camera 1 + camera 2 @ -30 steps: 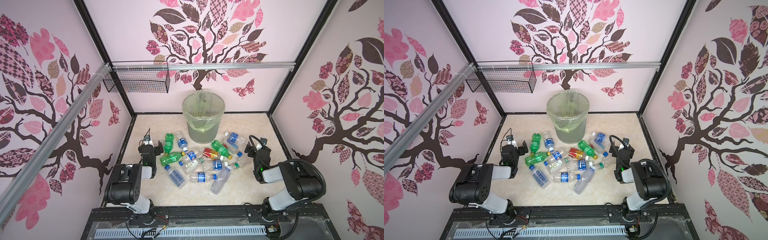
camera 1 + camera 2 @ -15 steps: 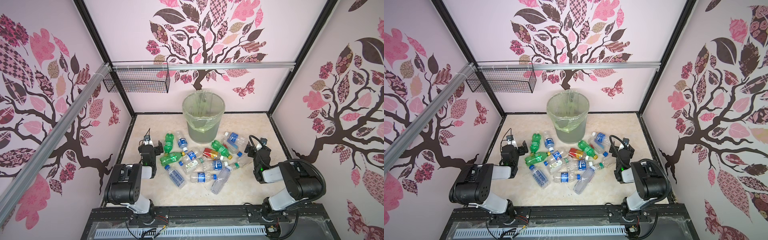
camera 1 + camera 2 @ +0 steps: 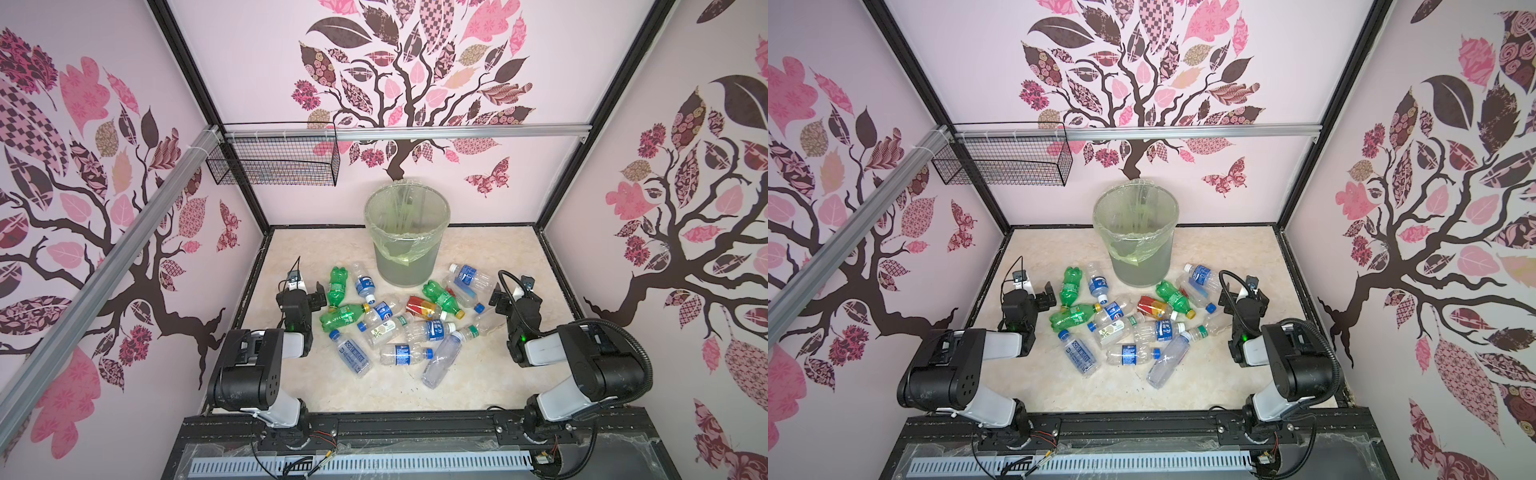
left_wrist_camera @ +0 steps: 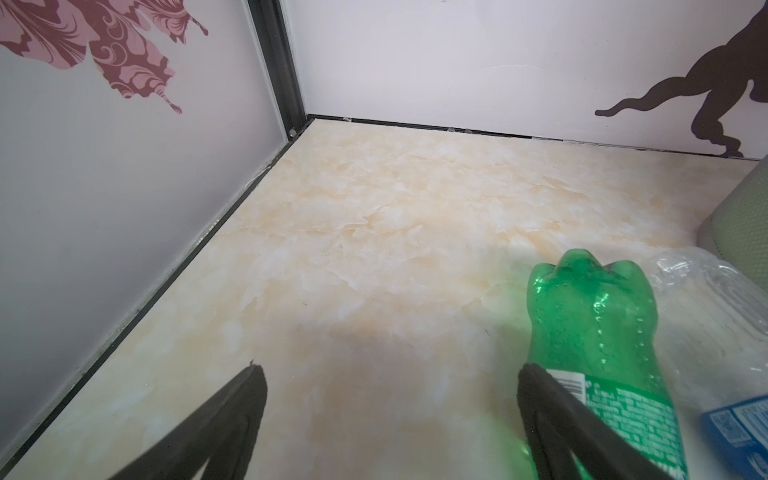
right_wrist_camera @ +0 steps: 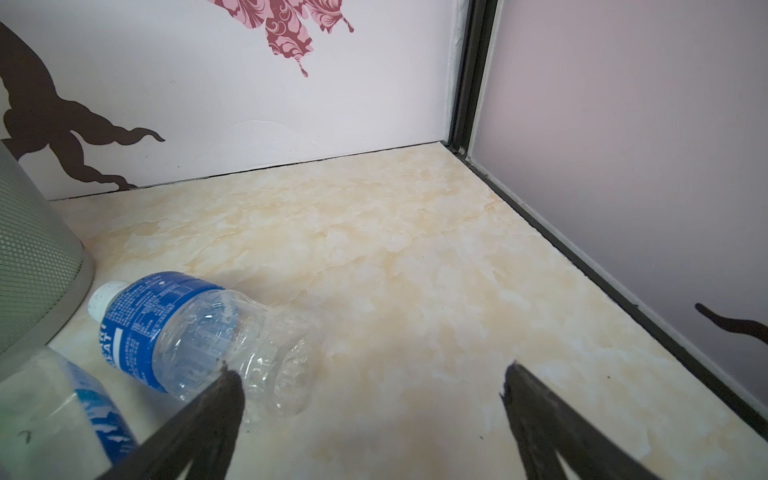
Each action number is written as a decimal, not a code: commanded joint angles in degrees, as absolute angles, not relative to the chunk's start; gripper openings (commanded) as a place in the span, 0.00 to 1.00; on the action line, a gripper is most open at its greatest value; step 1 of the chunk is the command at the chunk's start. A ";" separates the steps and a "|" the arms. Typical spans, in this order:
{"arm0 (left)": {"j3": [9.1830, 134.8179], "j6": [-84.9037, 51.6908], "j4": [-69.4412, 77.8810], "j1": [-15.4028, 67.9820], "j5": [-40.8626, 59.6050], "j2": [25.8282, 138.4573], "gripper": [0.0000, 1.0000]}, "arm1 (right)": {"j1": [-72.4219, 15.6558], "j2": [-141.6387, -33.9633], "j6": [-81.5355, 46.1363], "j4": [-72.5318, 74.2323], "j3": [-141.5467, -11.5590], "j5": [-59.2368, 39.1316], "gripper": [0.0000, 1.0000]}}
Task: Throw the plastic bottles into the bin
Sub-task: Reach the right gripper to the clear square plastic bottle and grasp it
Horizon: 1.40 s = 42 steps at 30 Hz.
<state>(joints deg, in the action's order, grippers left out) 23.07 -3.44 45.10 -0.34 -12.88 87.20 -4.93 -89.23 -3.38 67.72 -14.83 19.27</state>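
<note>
My right gripper is aimed past the clear green-labelled bottle (image 3: 478, 328) at empty floor, so it should pull back, turn to the pile and grab that bottle by its base (image 3: 496, 319).
Several plastic bottles (image 3: 399, 328) lie in a loose pile on the marble floor in front of the bin (image 3: 405, 266), a grey mesh wastebasket with a pale green bag, seen in both top views (image 3: 1140, 266). My left gripper (image 3: 306, 293) is open just left of the pile. In the left wrist view it (image 4: 390, 370) holds nothing, and a green bottle (image 4: 590, 324) lies beside one finger. My right gripper (image 3: 513, 297) is open at the pile's right. In the right wrist view it (image 5: 370, 370) is empty, with a clear blue-labelled bottle (image 5: 199, 328) next to one finger.
A black wire basket (image 3: 274, 160) hangs from the aluminium rail (image 3: 457, 133) at the back left, above the floor. Patterned walls close the cell on three sides. Bare floor (image 3: 490, 249) shows beside the bin and in front of the pile.
</note>
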 commanded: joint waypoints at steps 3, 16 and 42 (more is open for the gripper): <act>24.85 -4.29 36.53 0.19 -15.53 80.12 0.98 | -5.80 -80.29 -5.64 54.40 -19.00 25.12 1.00; 35.58 -11.83 1.13 6.42 -27.05 62.62 0.94 | -5.89 -62.07 -34.05 -10.52 -37.77 18.87 1.00; 52.18 -16.41 -28.18 12.38 -14.51 48.26 0.95 | -5.89 -68.55 -39.21 -9.45 -30.67 -1.98 0.94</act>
